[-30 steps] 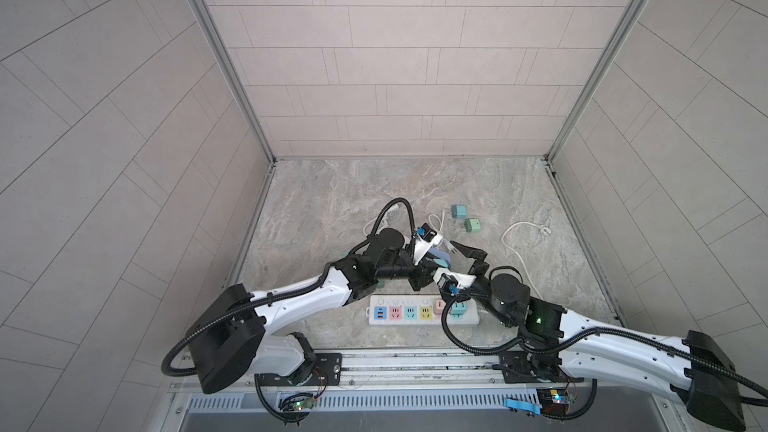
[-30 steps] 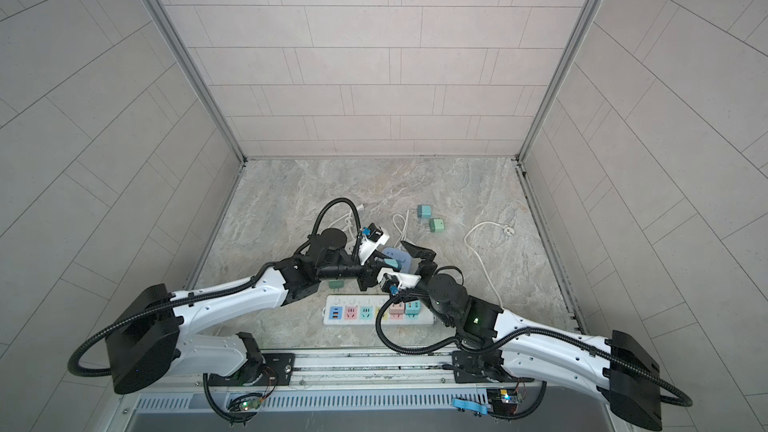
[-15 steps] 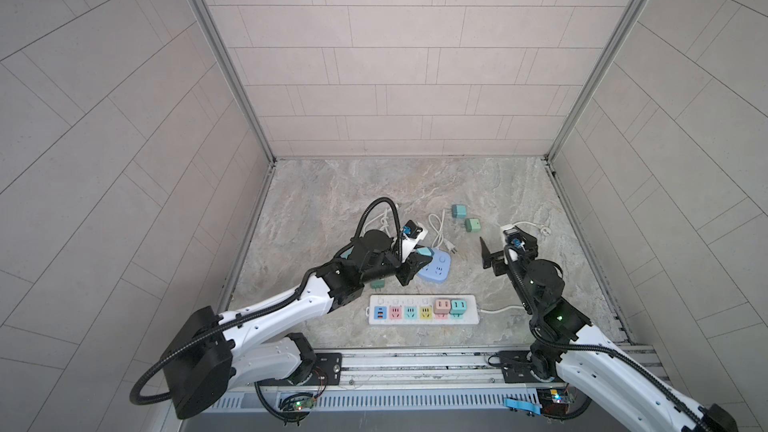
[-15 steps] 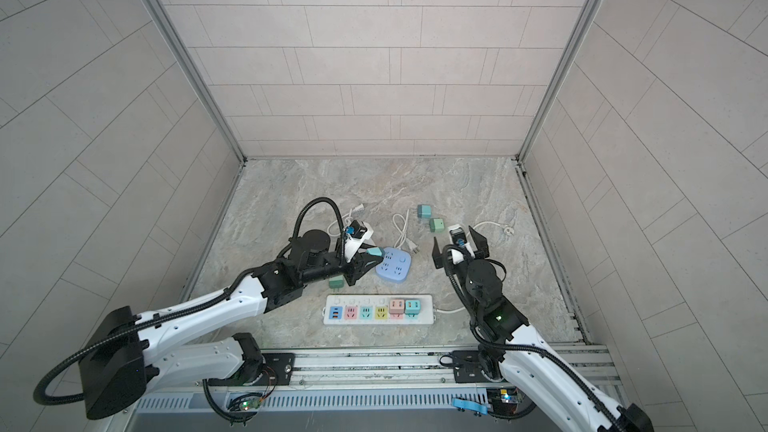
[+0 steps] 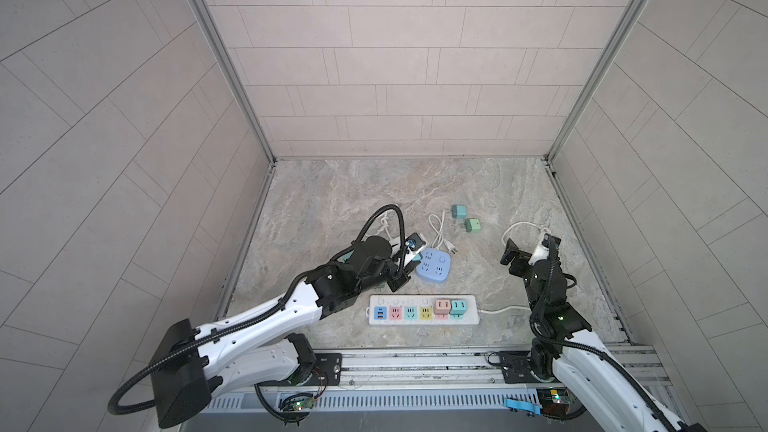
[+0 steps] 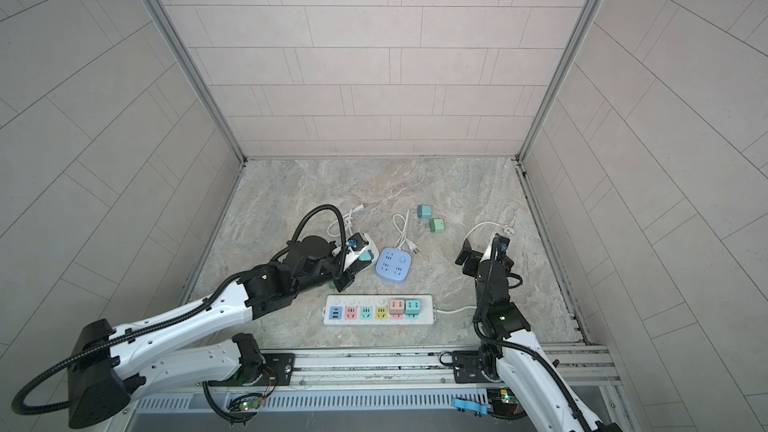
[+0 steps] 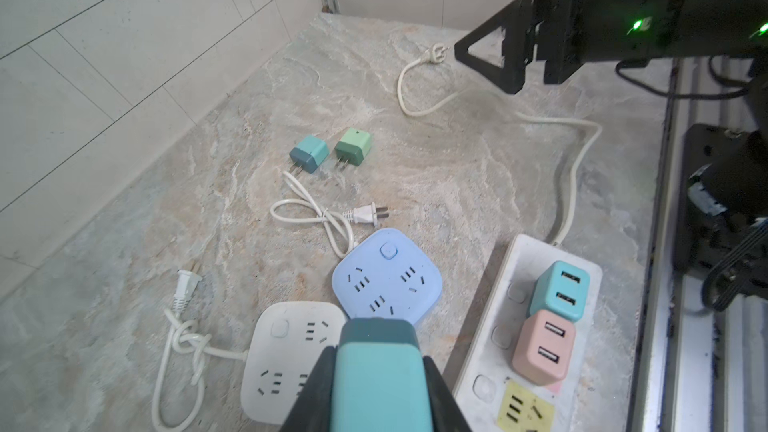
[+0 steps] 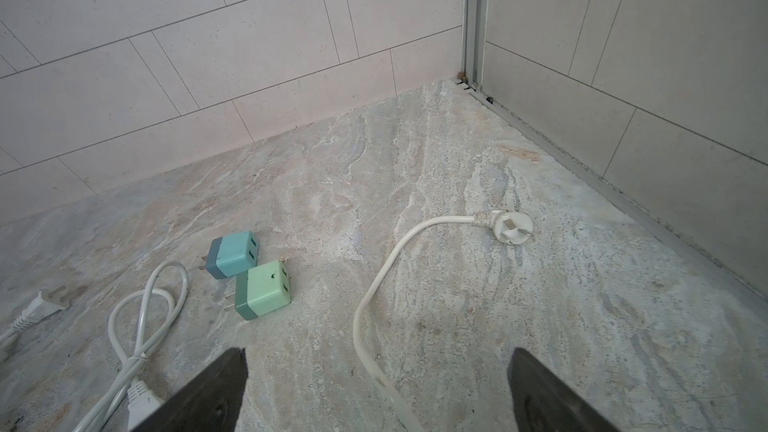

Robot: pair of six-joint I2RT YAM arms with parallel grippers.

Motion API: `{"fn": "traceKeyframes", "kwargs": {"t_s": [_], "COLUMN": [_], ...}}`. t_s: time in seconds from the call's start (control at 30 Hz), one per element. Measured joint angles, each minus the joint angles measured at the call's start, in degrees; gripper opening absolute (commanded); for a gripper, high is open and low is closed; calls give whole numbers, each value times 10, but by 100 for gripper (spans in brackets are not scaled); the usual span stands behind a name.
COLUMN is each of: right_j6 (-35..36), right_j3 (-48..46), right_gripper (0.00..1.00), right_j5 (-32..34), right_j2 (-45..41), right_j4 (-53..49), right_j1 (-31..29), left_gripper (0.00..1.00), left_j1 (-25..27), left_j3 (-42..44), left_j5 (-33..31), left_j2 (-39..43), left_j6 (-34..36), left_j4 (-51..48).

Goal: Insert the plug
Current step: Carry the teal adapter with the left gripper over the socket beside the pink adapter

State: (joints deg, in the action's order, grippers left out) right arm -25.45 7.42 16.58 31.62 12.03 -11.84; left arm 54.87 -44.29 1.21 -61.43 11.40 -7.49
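The teal plug cube (image 6: 365, 256) is hanging at a slant behind the white power strip. My left gripper should turn it straight and lower it into the free yellow socket (image 5: 425, 312).
My left gripper (image 7: 377, 356) is shut on a teal plug cube (image 7: 374, 401) with a dark front band. It hangs over the white square socket (image 7: 286, 351) beside the blue square socket (image 7: 386, 276), behind the white power strip (image 7: 498, 326). In both top views the left gripper (image 5: 409, 268) (image 6: 355, 270) is just behind the strip's (image 5: 384, 300) left half. A pink cube (image 5: 441, 305) and a teal cube (image 5: 458, 306) sit plugged into the strip. My right gripper (image 5: 532, 249) (image 8: 378, 367) stands open and empty at the right, above the strip's cord.
Two loose cubes, teal (image 5: 459, 211) and green (image 5: 473, 225), lie at the back. A white cord ends in a round plug (image 8: 507, 228) near the right wall. The blue socket's looped cord and plug (image 7: 365, 214) lie behind it. Free yellow socket (image 7: 525, 409) on the strip.
The right arm has swung away from the middle to the right side, staying open. The left gripper, still holding the teal plug, has drawn left from above the blue socket.
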Motion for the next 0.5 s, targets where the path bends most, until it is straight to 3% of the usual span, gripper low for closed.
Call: {"fn": "traceKeyframes", "kwargs": {"t_s": [0.23,0.5], "right_j6": [-12,-12], "right_j3": [0,0], "right_gripper": [99,98], "right_j5": [-3,-12], "right_j2": [3,10], "right_j4": [3,3], "right_j1": [0,0], "left_gripper": [0,0], "left_j1": [77,104], "left_j3": [-114,-105], "left_j5": [-71,-101], "left_j2": [-20,-45], "left_j6": [21,83], "left_j4": [-150,-232]}}
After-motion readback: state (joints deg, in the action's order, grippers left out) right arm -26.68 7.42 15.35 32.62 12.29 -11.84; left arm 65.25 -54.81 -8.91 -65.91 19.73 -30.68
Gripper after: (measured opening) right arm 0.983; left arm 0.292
